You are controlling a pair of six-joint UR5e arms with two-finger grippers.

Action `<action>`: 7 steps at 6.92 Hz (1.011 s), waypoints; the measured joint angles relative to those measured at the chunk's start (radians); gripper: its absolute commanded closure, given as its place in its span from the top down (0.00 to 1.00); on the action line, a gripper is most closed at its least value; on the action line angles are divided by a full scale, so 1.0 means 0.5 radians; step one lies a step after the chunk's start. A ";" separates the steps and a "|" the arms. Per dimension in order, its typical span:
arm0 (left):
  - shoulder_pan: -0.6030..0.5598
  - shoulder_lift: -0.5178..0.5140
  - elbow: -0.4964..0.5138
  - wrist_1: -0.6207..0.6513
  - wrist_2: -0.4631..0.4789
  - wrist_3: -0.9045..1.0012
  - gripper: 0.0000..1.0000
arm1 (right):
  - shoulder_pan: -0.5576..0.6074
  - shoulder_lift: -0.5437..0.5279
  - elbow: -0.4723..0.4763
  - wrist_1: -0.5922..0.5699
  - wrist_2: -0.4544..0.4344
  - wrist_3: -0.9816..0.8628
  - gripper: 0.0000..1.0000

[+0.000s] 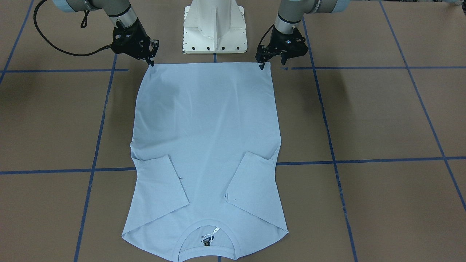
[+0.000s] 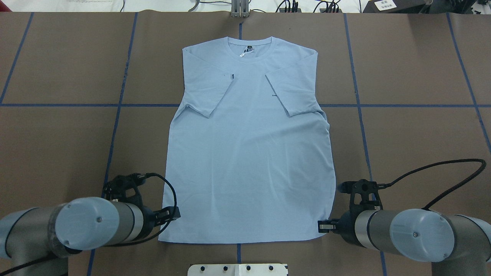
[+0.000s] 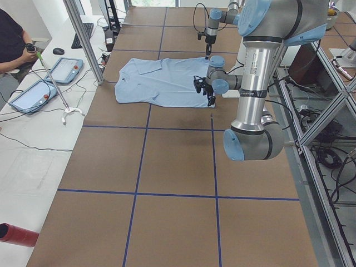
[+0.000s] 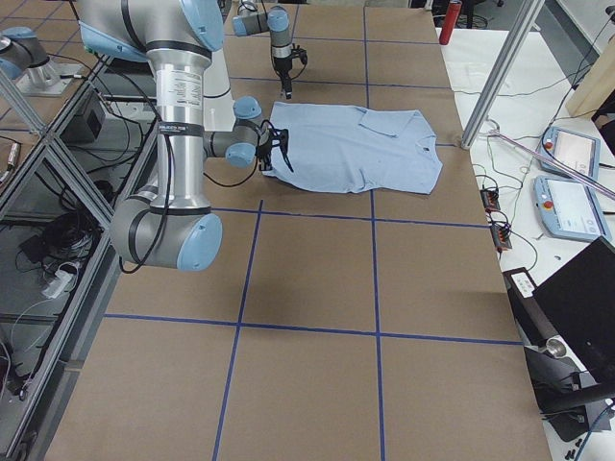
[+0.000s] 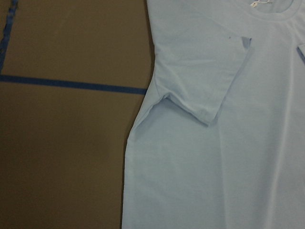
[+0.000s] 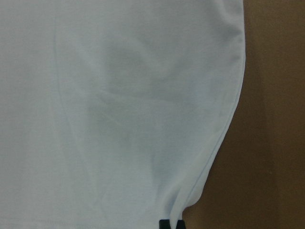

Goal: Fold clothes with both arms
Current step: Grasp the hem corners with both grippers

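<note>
Both sleeves lie flat (image 1: 160,187) over the chest, so the pale blue T-shirt (image 1: 208,113) should slide along and keep its folds when the robot pulls the T-shirt's hem.
The pale blue T-shirt (image 1: 207,138) lies flat on the brown table, collar (image 2: 249,48) far from the robot and both sleeves folded in over the chest. My right gripper (image 1: 150,62) is at one hem corner. In the right wrist view its black fingertips (image 6: 170,224) sit close together on the hem, where the cloth edge curves in. My left gripper (image 1: 272,64) hangs over the other hem corner with its fingers spread apart, neither tip (image 1: 261,66) touching the hem. The left wrist view shows only shirt (image 5: 214,143) and table, no fingers.
The white pedestal base (image 1: 214,29) stands just behind the hem, between the arms. Blue tape lines (image 1: 327,160) cross the table. A black cable (image 2: 441,168) loops beside the right arm. At the white desk beside the table are tablets (image 3: 67,69) and a person's arm (image 3: 14,53).
</note>
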 measured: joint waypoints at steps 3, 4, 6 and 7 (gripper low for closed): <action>0.121 -0.040 0.068 0.097 0.082 -0.081 0.90 | 0.015 0.009 0.012 -0.001 0.001 -0.001 0.00; 0.121 -0.051 0.096 0.097 0.100 -0.054 0.89 | 0.019 0.010 0.012 -0.002 0.001 -0.002 0.00; 0.121 -0.058 0.113 0.097 0.114 -0.003 0.71 | 0.023 0.010 0.013 -0.002 0.001 -0.001 0.00; 0.121 -0.062 0.115 0.097 0.116 0.004 0.62 | 0.024 0.010 0.014 -0.002 -0.001 0.000 0.00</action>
